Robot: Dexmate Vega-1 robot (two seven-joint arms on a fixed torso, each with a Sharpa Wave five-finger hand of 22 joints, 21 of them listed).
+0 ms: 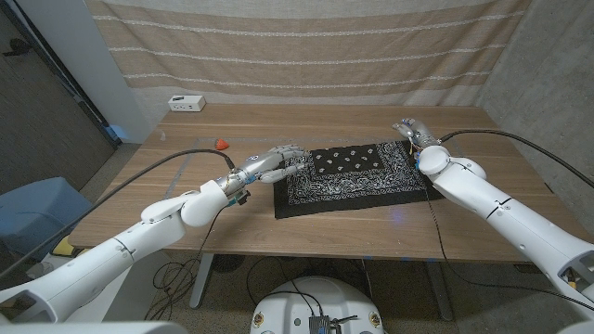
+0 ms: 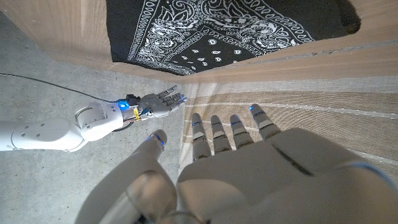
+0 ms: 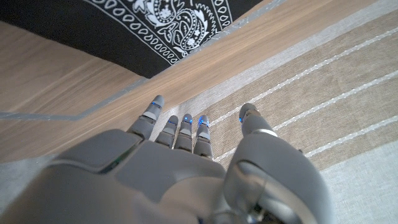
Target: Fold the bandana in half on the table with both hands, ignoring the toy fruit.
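Note:
The bandana's doubled layers (image 1: 357, 180) should fold over as one when I carry the bandana's corner, because the white border is cut off at the bandana's folded far edge (image 1: 364, 147).
The black bandana (image 1: 355, 176) with white paisley print lies spread as a rectangle on the wooden table (image 1: 194, 241); it also shows in the left wrist view as the bandana (image 2: 205, 31) and in the right wrist view as the bandana (image 3: 155, 25). My left hand (image 1: 277, 163) hovers at its far left corner, fingers stretched out and apart, holding nothing. The left hand (image 2: 249, 168) looks the same from its own wrist camera. My right hand (image 1: 412, 131) is just beyond the far right corner, fingers apart and empty; the right hand (image 3: 186, 162) shows spread too.
A small orange toy fruit (image 1: 222, 142) sits on the table left of my left hand. A white box (image 1: 187, 103) stands at the far left edge. A striped curtain (image 1: 306, 46) hangs behind the table.

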